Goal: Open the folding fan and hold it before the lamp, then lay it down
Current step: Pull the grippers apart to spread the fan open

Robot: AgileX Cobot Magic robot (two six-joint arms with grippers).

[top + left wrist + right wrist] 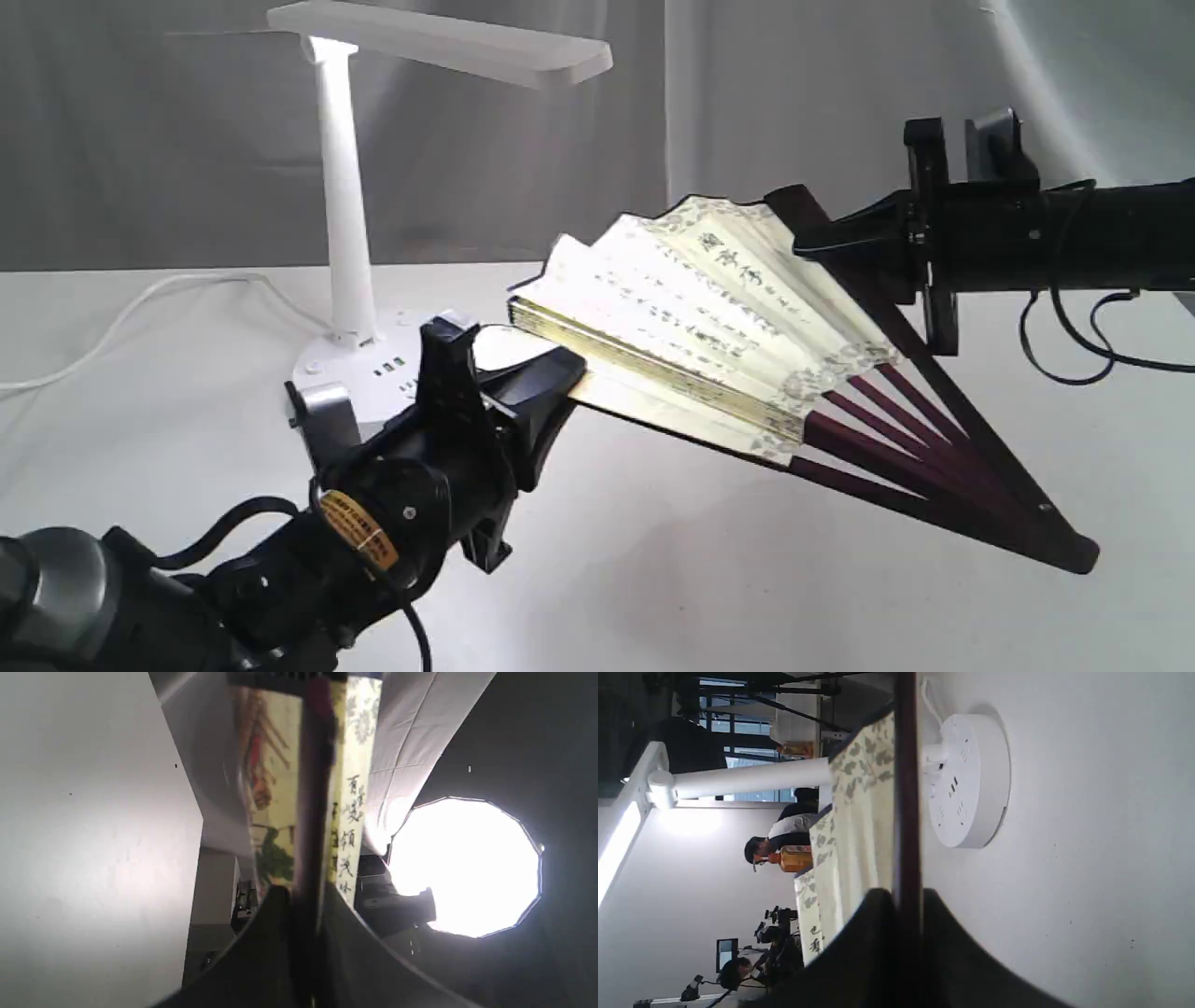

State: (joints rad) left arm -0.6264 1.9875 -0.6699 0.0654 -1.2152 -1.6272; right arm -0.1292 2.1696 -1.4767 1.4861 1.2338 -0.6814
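My left gripper needs to spread the fan first because pleats lie bunched [661, 371] beside the lower guard. It should pull that guard [685, 435] away from the upper guard.
The folding fan [709, 308] hangs partly spread above the table, cream leaf with black calligraphy up, maroon ribs meeting at the pivot low on the right. My left gripper [551, 369] is shut on its lower guard near the folded pleats; that guard [310, 812] runs between the jaws in the left wrist view. My right gripper [822, 245] is shut on the upper guard, seen as a dark stick [906, 812] in the right wrist view. The lamp [350, 187] stands lit behind the left gripper, its round base [971, 779] on the table.
The lamp's white cord [121, 322] trails left across the white table [653, 579]. A grey curtain [140, 140] hangs behind. A bright studio light [465, 865] shows in the left wrist view. People and equipment [780, 844] appear far off in the right wrist view.
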